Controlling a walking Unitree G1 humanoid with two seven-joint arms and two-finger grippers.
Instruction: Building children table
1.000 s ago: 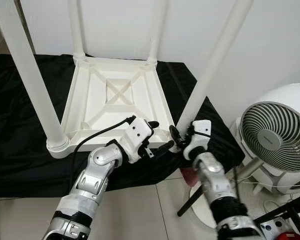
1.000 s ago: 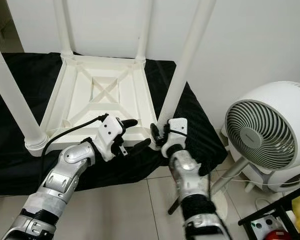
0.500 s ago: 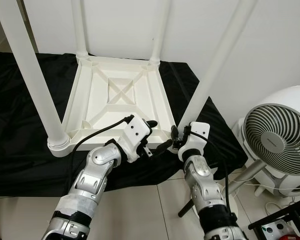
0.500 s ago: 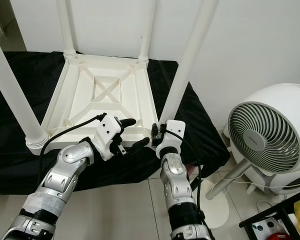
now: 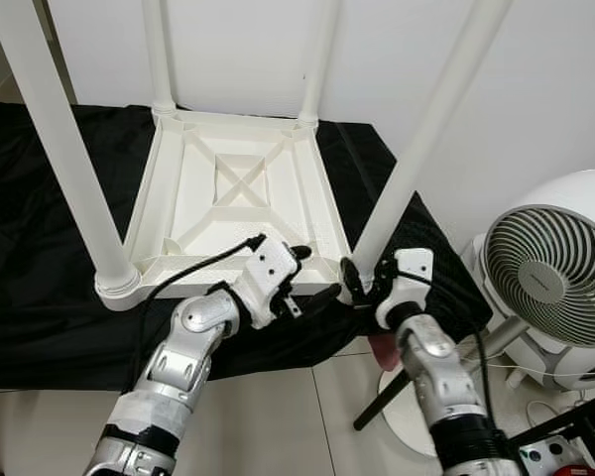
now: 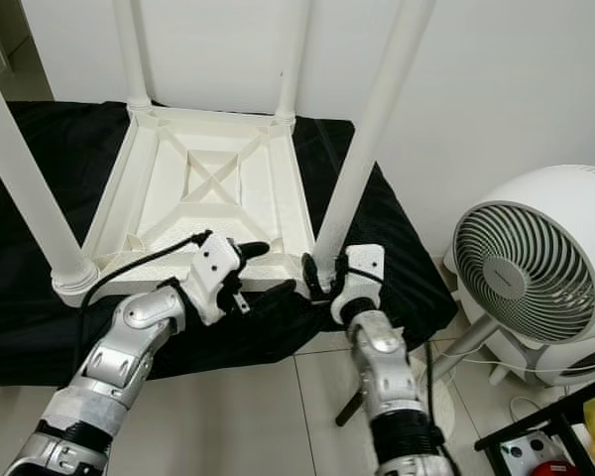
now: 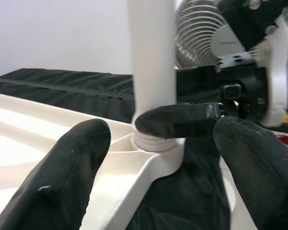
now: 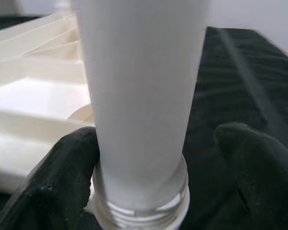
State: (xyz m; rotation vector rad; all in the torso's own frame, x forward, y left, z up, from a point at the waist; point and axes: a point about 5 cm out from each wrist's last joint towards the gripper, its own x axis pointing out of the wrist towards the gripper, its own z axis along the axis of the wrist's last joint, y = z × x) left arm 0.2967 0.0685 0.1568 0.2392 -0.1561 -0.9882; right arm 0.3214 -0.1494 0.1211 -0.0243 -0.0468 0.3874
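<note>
The near white leg (image 5: 385, 220) will rotate in its socket while the table stays in place when the robot twists the leg, because threads are still showing at the leg's base (image 8: 144, 214).
A white plastic children's table (image 5: 228, 188) lies upside down on a black cloth, with four white legs standing up from its corners. My right gripper (image 5: 362, 281) is open around the base of the near right leg (image 5: 416, 149). In the right wrist view one finger (image 8: 67, 177) touches that leg (image 8: 144, 96) and the other stands slightly off it. My left gripper (image 5: 315, 273) is open just left of the same corner, fingers spread. Its wrist view shows the leg's threaded base (image 7: 156, 141) in the socket, with a right finger across it.
The black cloth (image 5: 40, 198) covers a raised surface under the table, up to a white wall behind. A white fan (image 5: 545, 283) on a stand is close at the right. A red object (image 5: 377, 347) lies beneath my right arm. Pale tiles run along the front.
My right wrist and forearm have swung a little to the right while the gripper stays at the leg's base. The left gripper has barely moved.
</note>
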